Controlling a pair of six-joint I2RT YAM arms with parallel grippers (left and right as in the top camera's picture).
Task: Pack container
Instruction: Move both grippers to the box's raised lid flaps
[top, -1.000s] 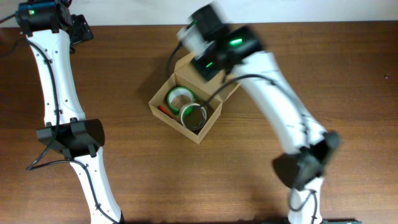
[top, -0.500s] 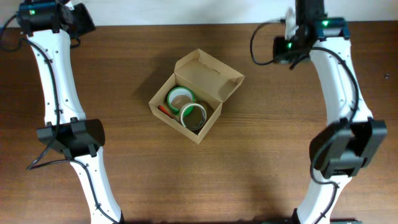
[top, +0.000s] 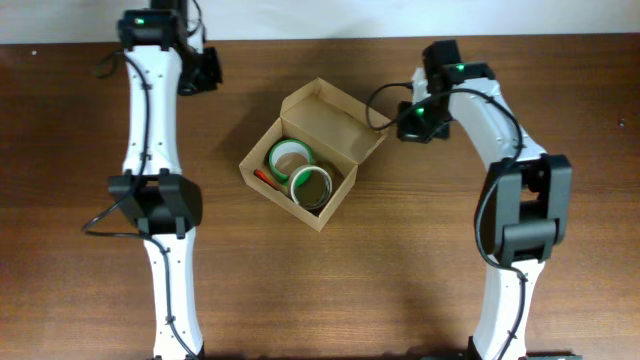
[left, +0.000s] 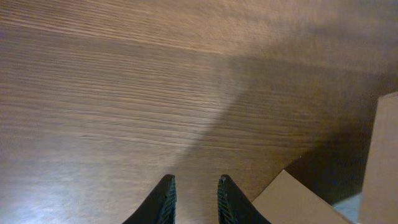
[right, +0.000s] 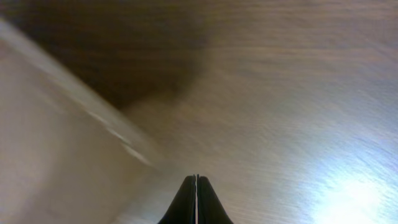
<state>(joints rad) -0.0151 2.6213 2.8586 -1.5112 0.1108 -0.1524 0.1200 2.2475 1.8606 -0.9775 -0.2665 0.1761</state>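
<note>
My right gripper is on the side where the box, lying crooked, has its lid (top: 331, 118). It should push the lid's edge (top: 375, 144) inward to turn the box straight first.
The container (top: 262, 150) is a tan cardboard box in mid-table, its flap lid (top: 340, 112) standing open at the back right. Inside lie one green tape roll, one whitish tape roll (top: 290, 156) (top: 312, 185) and a small orange item (top: 265, 178). My left gripper (top: 207, 72) hovers over bare wood, back left of the box. In the left wrist view its fingers (left: 166, 200) stand a narrow gap apart with nothing between, and a box corner (left: 298, 200) shows at lower right. My right gripper (top: 405, 124) is just right of the lid. Its jaws (right: 196, 182) are pressed together and empty, beside the blurred lid (right: 56, 143).
The brown wooden table (top: 450, 250) ends at a pale edge along the back (top: 320, 20). Both white arms reach in from the near side, left (top: 150, 200) and right (top: 520, 200).
The left arm has swung inward toward the box. The left gripper has come from the far left corner and its jaws have narrowed. The right gripper has dropped beside the lid and has shut.
</note>
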